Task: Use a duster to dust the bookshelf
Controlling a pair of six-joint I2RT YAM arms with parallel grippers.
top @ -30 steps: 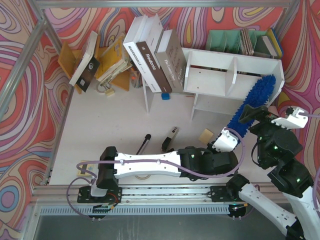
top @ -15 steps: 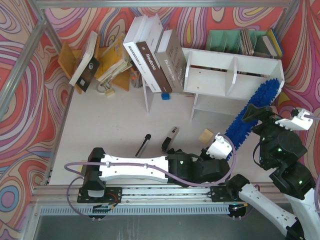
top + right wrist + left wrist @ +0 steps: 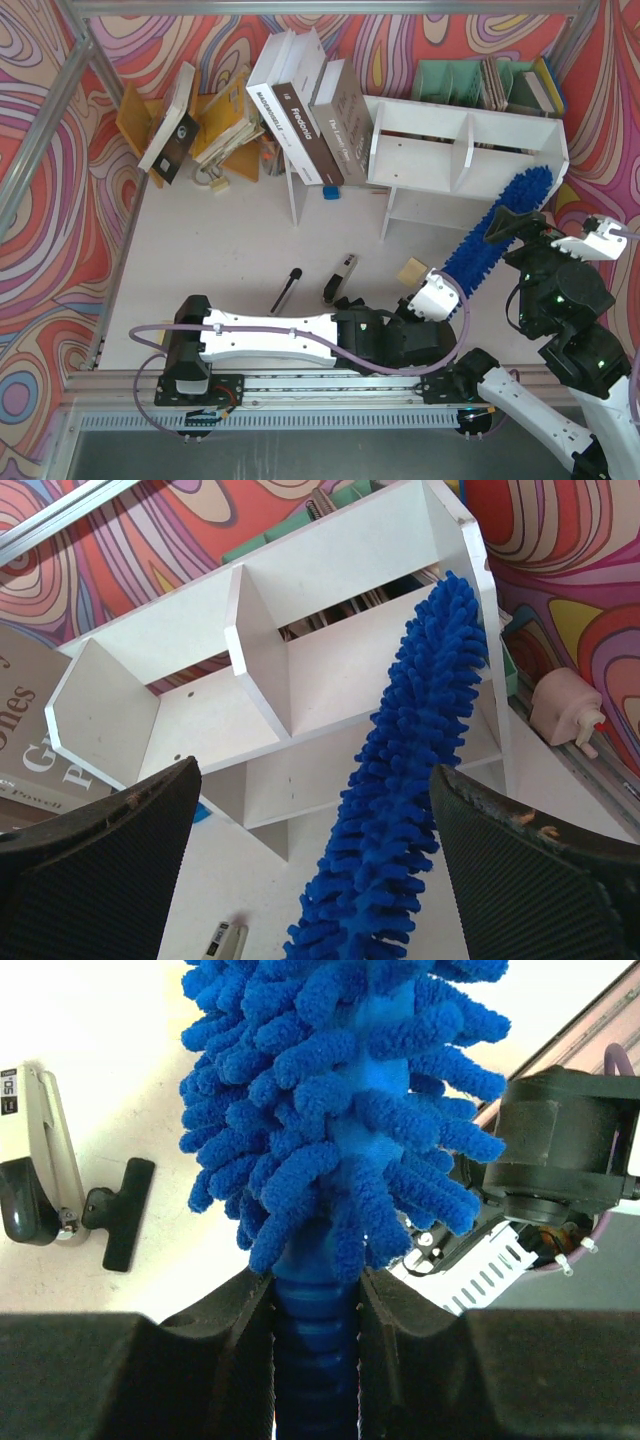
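The duster's tip is against the bookshelf's end panel [image 3: 556, 177], so the robot's left gripper should sweep the duster back the other way, across the upper bay toward the divider [image 3: 463, 154].
The duster [image 3: 495, 228] is a long blue fluffy wand slanting up to the right. My left gripper [image 3: 432, 296] is shut on its ribbed blue handle [image 3: 315, 1345], and the shaggy head [image 3: 340, 1110] rises straight out of the jaws. Its tip [image 3: 447, 610] reaches the right end panel of the white bookshelf [image 3: 470, 130], by the right upper bay [image 3: 340, 670]; whether they touch I cannot tell. My right gripper [image 3: 522, 232] hovers open just right of the duster's upper half. The strands [image 3: 400, 830] show between its wide-apart fingers, which touch nothing.
Books [image 3: 300, 100] stand in a yellow wooden holder at the back left. A green file organiser [image 3: 470, 82] stands behind the shelf. On the table lie a black-and-silver handheld tool [image 3: 340, 278], a black clip [image 3: 285, 290] and a tan block [image 3: 412, 270]. A pink bottle [image 3: 565, 705] stands right.
The left arm has drawn back towards the near edge, pulling the duster with it. The duster's tip has slid down along the shelf's right end. The right gripper has shifted slightly right.
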